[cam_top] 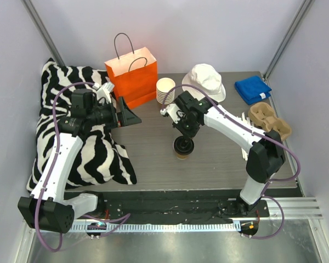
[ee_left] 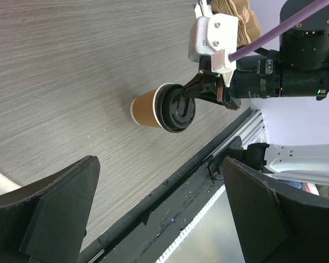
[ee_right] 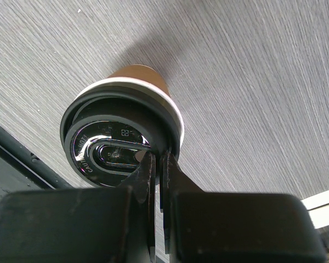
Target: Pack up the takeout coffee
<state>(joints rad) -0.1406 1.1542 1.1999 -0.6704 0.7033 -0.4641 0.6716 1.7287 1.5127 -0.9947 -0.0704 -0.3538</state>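
Observation:
The cup's white rim [ee_right: 165, 98] can be seen below the black lid, so my right gripper should open first and then push the black lid down [cam_top: 183, 144] together with my left gripper.
The takeout coffee [cam_top: 183, 147], a tan paper cup [ee_left: 149, 109] with a black lid [ee_right: 107, 149], stands upright near the middle of the grey table. My right gripper [cam_top: 181, 137] comes down on it from above. Its fingers [ee_right: 151, 164] are shut on the far right rim of the lid, one inside the raised edge and one outside. I cannot tell whether the cup's base still touches the table. My left gripper [cam_top: 129, 116] hovers to the left of the cup, apart from it, open with nothing between its wide black fingers [ee_left: 55, 208].
An orange paper bag [cam_top: 132, 76] stands open at the back, with a stack of lidless cups [cam_top: 165, 90] and a white hat [cam_top: 205, 81] to its right. A blue cloth [cam_top: 253, 89] and a pulp cup carrier [cam_top: 270, 120] lie far right. A zebra pillow [cam_top: 82, 148] fills the left.

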